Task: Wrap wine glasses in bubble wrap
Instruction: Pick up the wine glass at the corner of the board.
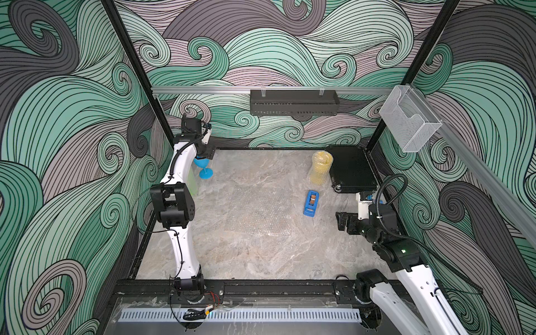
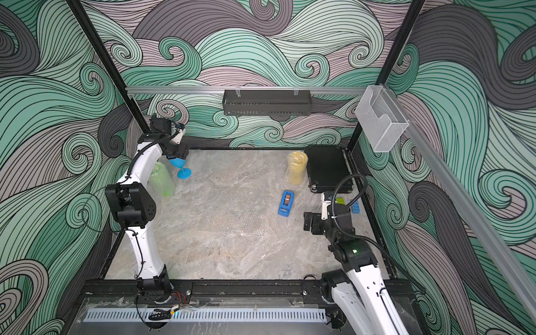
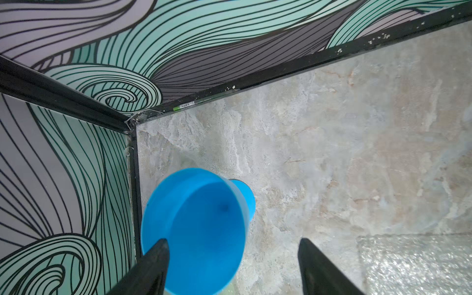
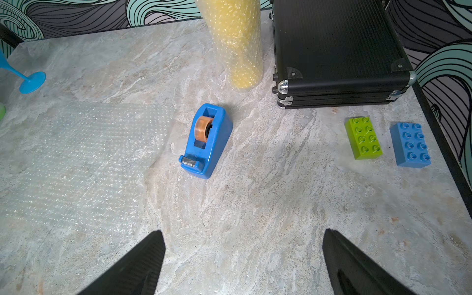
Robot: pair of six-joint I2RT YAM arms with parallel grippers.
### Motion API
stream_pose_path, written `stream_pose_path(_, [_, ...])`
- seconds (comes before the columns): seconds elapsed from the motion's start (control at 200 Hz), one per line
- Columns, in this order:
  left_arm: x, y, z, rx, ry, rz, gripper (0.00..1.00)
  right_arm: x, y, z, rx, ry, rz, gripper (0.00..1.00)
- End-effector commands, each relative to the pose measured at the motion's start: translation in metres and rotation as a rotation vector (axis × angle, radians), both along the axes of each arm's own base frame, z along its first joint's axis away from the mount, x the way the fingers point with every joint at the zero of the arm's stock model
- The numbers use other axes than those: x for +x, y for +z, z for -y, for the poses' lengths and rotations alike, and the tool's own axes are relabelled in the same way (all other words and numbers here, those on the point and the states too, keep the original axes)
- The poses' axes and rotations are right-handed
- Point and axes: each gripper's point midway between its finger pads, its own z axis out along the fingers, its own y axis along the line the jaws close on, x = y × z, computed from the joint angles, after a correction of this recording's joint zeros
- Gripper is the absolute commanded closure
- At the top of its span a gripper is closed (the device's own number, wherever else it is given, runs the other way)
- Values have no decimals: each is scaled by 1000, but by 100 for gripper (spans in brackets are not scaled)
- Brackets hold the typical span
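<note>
With the blue wine glass in the far corner and my left gripper at the glass's bowl [image 3: 202, 231], my right gripper next takes the glass's stem [image 2: 182, 168] over the sheet before wrapping.
The blue wine glass [image 3: 204, 229] stands upright in the far left corner. My left gripper [image 3: 233, 240] is open around its bowl: one finger [image 3: 153, 265] overlaps the rim, the other finger [image 3: 319, 268] stands well apart from it. A yellow wine glass [image 1: 320, 171] stands upright in bubble wrap at the back right. A green one [image 2: 161, 179], also wrapped, stands beside the left arm. A loose bubble wrap sheet [image 1: 258, 208] lies flat mid-table. My right gripper [image 4: 242, 231] hovers open and empty over bare table at the right.
A blue tape dispenser [image 4: 204, 140] sits right of the sheet. A black case [image 4: 337, 51] lies at the back right, with a green brick [image 4: 364, 138] and a blue brick [image 4: 411, 145] in front of it. A black basket [image 1: 293, 106] hangs on the back wall.
</note>
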Motion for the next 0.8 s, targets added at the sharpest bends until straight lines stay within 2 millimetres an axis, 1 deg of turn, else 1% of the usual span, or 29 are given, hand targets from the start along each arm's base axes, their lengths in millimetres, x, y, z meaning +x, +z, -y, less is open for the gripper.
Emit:
stream_pose_path(0.0, [1, -9, 9, -35, -46, -49, 26, 0, -5, 1, -15, -6, -14, 0])
stream_pose_path(0.065, [6, -19, 8, -32, -49, -68, 32, 1, -3, 0, -8, 0, -2, 1])
stream_pose_path(0.085, [7, -21, 7, -32, -47, -74, 36, 1, -2, 0, -8, -1, 1, 0])
stream_pose_path(0.11, [7, -24, 8, -34, -46, -86, 40, 1, -2, 0, -12, 0, 1, 0])
stream_pose_path(0.17, [6, -28, 9, -51, -43, -107, 57, 0, -4, 3, -24, -7, -12, 0])
stream_pose_path(0.235, [3, -31, 15, -79, -60, -120, 68, 0, -4, 1, -18, -4, -11, 0])
stream_pose_path(0.28, [0, -30, 21, -96, -79, -125, 78, 1, -3, 0, -12, 1, -1, 0])
stream_pose_path(0.34, [-4, -24, 26, -118, -88, -125, 91, 1, -3, 1, -18, -2, -2, 0])
stream_pose_path(0.375, [-6, -19, 29, -136, -86, -119, 95, 0, -4, 1, -19, -2, -8, 0])
stream_pose_path(0.49, [-15, -3, 44, -203, -127, -93, 100, 1, -1, -1, -9, 5, 3, 0])
stream_pose_path(0.545, [-22, 8, 53, -246, -140, -85, 100, 1, 0, -1, -12, 9, 11, 0])
stream_pose_path(0.595, [-29, 22, 63, -286, -155, -72, 100, 1, 1, 0, -20, 12, 11, 1])
stream_pose_path(0.646, [-38, 41, 76, -333, -179, -46, 100, 2, 6, -2, -20, 21, 17, 1])
stream_pose_path(0.706, [-53, 64, 96, -382, -231, -16, 100, 3, 14, -11, -3, 71, 40, 0])
stream_pose_path(0.716, [-55, 64, 99, -393, -241, -18, 100, 3, 15, -13, -1, 83, 44, 0])
stream_pose_path(0.756, [-68, 85, 114, -436, -292, 15, 100, 2, 21, -20, 11, 128, 61, 0])
stream_pose_path(0.766, [-71, 85, 117, -449, -299, 12, 100, 2, 22, -22, 13, 138, 63, 0])
stream_pose_path(0.796, [-82, 98, 127, -487, -330, 34, 100, 1, 26, -28, 20, 174, 68, 1])
